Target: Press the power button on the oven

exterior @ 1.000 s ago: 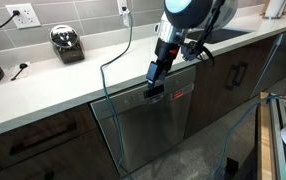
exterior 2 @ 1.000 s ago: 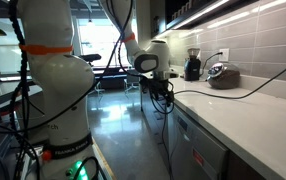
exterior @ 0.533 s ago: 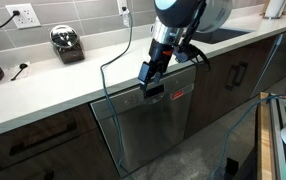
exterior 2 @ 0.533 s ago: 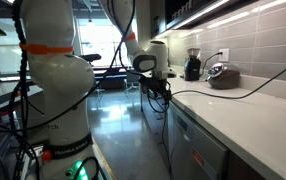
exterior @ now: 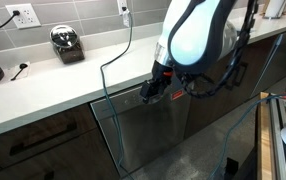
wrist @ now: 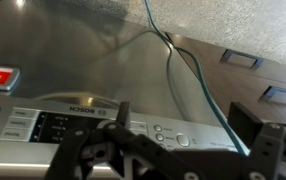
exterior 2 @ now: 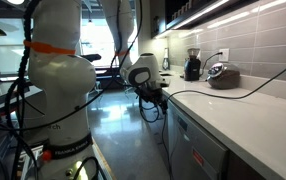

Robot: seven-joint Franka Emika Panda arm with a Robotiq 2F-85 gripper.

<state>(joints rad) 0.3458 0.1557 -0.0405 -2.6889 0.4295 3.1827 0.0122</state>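
My gripper needs to close its open fingers into one point before it presses the power button (wrist: 182,140), because they straddle the round buttons on the dishwasher's control strip (wrist: 160,132).
The dishwasher (exterior: 148,135) is a brushed stainless-steel front under the counter; it also shows in an exterior view (exterior 2: 195,150). In the wrist view its top control strip (wrist: 93,125) carries a small dark display, small round buttons and one larger round button (wrist: 182,140). My gripper (exterior: 153,92) hangs at the front edge of the counter, right over the top strip, and also shows in an exterior view (exterior 2: 156,96). In the wrist view the gripper (wrist: 183,125) is open and empty, and its two dark fingers straddle the buttons. I cannot tell whether it touches the strip.
A white countertop (exterior: 53,80) runs above the dishwasher, with a silver appliance (exterior: 67,42) and wall sockets behind. A teal cable (exterior: 118,60) hangs over the counter edge by the gripper. Dark wood cabinets (exterior: 38,145) with black handles flank the dishwasher. A teal cable (wrist: 198,80) crosses the wrist view.
The arm has swung forward and down. The gripper has dropped a little toward the dishwasher's top strip, and the arm's white body now covers more of the counter.
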